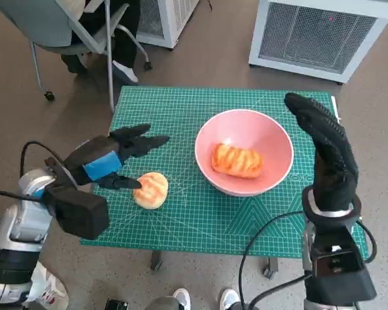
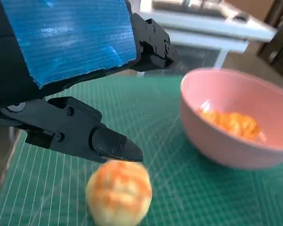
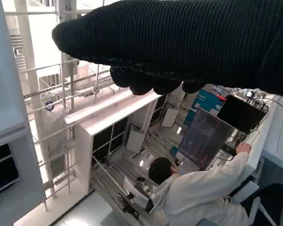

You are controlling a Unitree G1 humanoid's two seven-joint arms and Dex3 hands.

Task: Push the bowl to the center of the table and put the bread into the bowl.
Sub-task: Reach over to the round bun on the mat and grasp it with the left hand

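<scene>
The bowl's side [image 1: 244, 130] slopes beside the orange-striped bread, so the round bread [image 1: 150, 190] will come to rest tipped on its side when I put it in.
A pink bowl [image 1: 271, 177] stands right of the middle of the green mat, with one orange-striped bread [image 1: 237, 161] lying in it. A round bread roll [image 1: 150, 190] lies on the mat to the bowl's left; the left wrist view shows this roll [image 2: 119, 192] close below a black fingertip and the bowl [image 2: 226, 141] beyond it. My left hand [image 1: 113, 158] hovers just left of the roll, fingers spread, holding nothing. My right hand [image 1: 326, 145] is raised beside the bowl's right rim, fingers straight, empty. In the right wrist view the glove [image 3: 179, 42] fills the top.
The green cutting mat [image 1: 181, 116] covers the small table. An office chair [image 1: 71, 32] with a seated person's foot stands beyond the far left corner; white cabinets [image 1: 317, 32] stand behind. Shoes [image 1: 207, 298] show by the near edge. A person [image 3: 198, 193] appears in the right wrist view.
</scene>
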